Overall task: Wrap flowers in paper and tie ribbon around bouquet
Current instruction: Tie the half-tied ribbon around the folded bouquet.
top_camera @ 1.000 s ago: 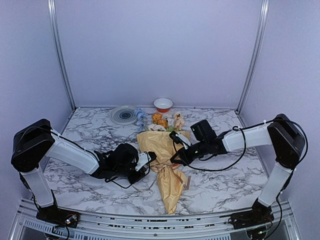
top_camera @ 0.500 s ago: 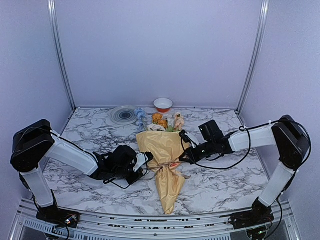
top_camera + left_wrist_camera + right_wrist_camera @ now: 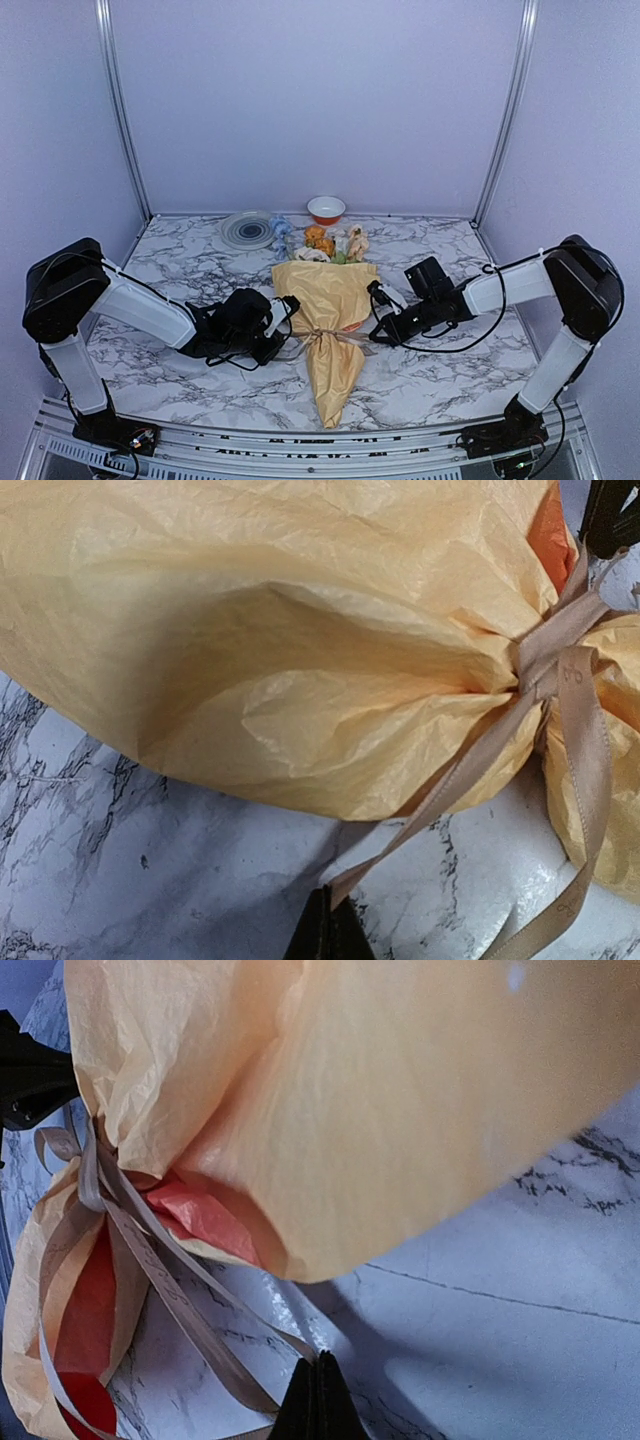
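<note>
The opposite ribbon strand is in my left gripper, so my right gripper should keep pulling its ribbon strand away from the knot until it is tight, and then let go.
The bouquet lies in the middle of the table, a tan-yellow paper cone with its tip toward the arms. The flowers show at its far wide end. The beige ribbon cinches the cone's waist into a knot. My left gripper is shut on one ribbon strand just left of the cone. My right gripper is shut on another strand on the right side. The orange inner face peeks out beside the knot.
A grey ringed plate and a red-and-white bowl stand at the back by the wall. Metal frame posts rise at both back corners. The marble table runs out to the right arm's base.
Both grippers have drawn outward, away from the cone, each with its ribbon strand. The ribbon now sits tighter round the waist, and the cone has straightened slightly.
</note>
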`<state>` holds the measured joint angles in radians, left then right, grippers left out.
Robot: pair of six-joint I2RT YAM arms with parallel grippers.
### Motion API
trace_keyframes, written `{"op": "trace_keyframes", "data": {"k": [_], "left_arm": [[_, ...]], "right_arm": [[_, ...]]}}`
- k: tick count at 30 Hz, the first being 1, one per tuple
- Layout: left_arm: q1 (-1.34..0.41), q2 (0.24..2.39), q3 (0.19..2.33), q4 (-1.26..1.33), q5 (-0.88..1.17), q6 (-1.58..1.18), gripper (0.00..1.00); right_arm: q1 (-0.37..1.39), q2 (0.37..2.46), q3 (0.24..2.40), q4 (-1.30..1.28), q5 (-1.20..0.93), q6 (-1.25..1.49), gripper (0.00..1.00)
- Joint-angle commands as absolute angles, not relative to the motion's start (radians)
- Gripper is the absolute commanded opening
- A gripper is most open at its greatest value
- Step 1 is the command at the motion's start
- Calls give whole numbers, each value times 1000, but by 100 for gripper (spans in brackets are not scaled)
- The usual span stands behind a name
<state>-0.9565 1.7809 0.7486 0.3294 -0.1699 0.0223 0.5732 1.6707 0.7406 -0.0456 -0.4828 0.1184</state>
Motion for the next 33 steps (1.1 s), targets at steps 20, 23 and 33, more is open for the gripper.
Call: {"op": "trace_keyframes", "data": {"k": [20,23,33], "left_arm": [[-933,1793,689,325,-183,-55,0],[-932,1801,688,326,-182,-57,0],[-915,1847,708,314,-174,-91,0]], "right_arm": [[397,1658,649,-59,-536,114,0],[397,1659,634,-48,-554,123,0],[397,1662,607,-29,-560,140,0]]}}
